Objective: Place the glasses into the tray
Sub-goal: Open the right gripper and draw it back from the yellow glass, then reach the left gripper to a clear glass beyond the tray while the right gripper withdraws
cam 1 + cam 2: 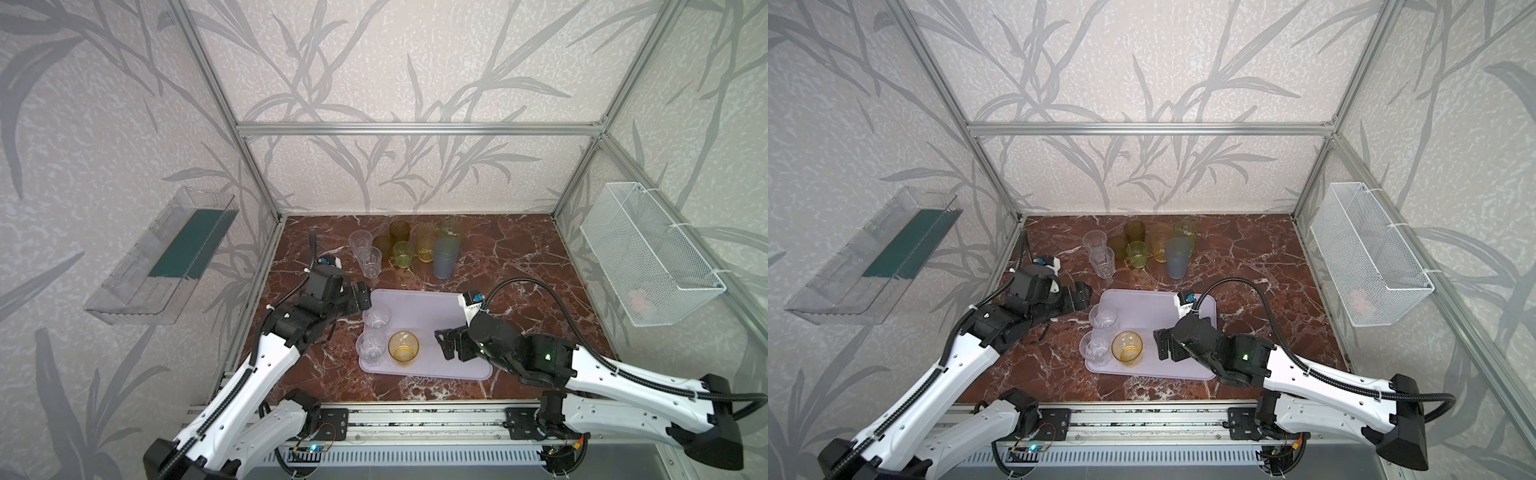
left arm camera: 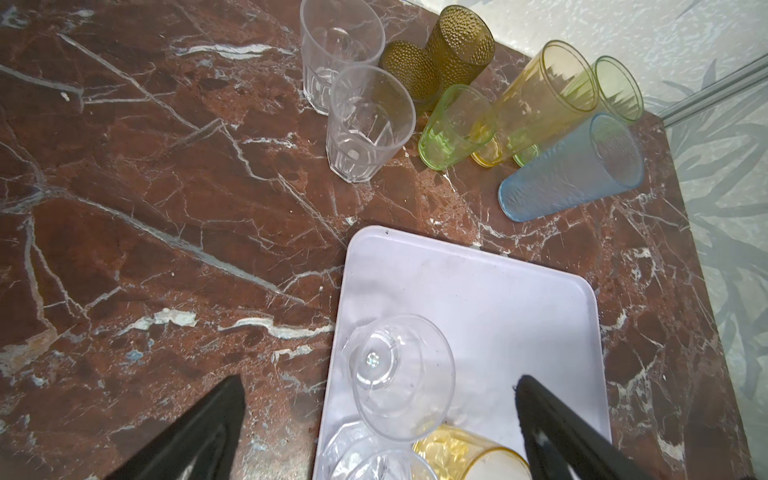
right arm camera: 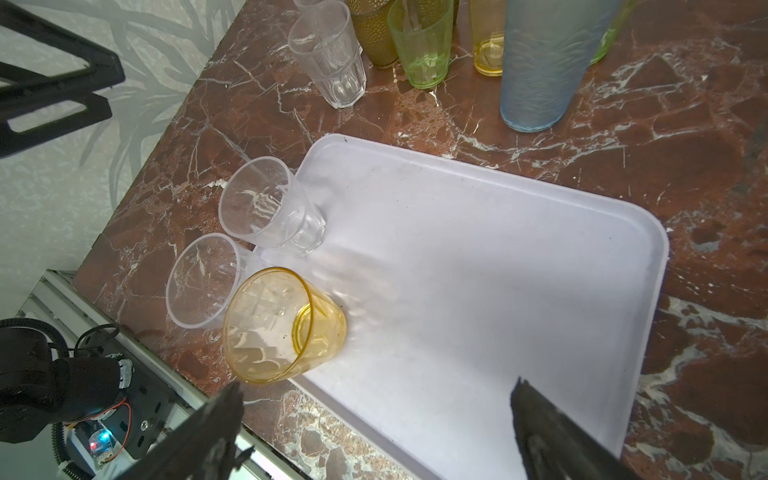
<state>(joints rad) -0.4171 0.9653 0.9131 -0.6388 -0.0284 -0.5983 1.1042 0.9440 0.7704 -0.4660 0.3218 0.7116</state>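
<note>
The clear glass [image 1: 370, 264] just behind the tray is upright with its near side free, so the robot's left gripper should keep moving closer until its fingers straddle the glass's rim [image 1: 360, 254].
The lavender tray [image 1: 432, 307] [image 1: 1154, 307] lies in the middle of the marble table. Along its left side stand two clear glasses [image 1: 377, 318] [image 1: 371, 347] and a short amber glass [image 1: 403, 347] [image 3: 282, 324]. Several more glasses cluster behind the tray: two clear [image 1: 370, 262], olive-brown [image 1: 400, 232], a short green [image 1: 403, 254], a tall amber [image 1: 425, 243], a tall green [image 1: 452, 230] and a blue-grey [image 1: 446, 257] [image 2: 573, 166]. My left gripper [image 1: 363, 296] [image 2: 380, 384] hangs open and empty at the tray's far left corner. My right gripper [image 1: 444, 343] [image 3: 377, 386] is open and empty over the tray, right of the amber glass.
A clear plastic bin [image 1: 162, 257] hangs on the left wall and a white wire mesh basket [image 1: 648, 257] on the right wall. The metal rail [image 1: 415, 419] runs along the table's front edge. Bare tray floor [image 3: 478, 270] spreads right of the standing glasses.
</note>
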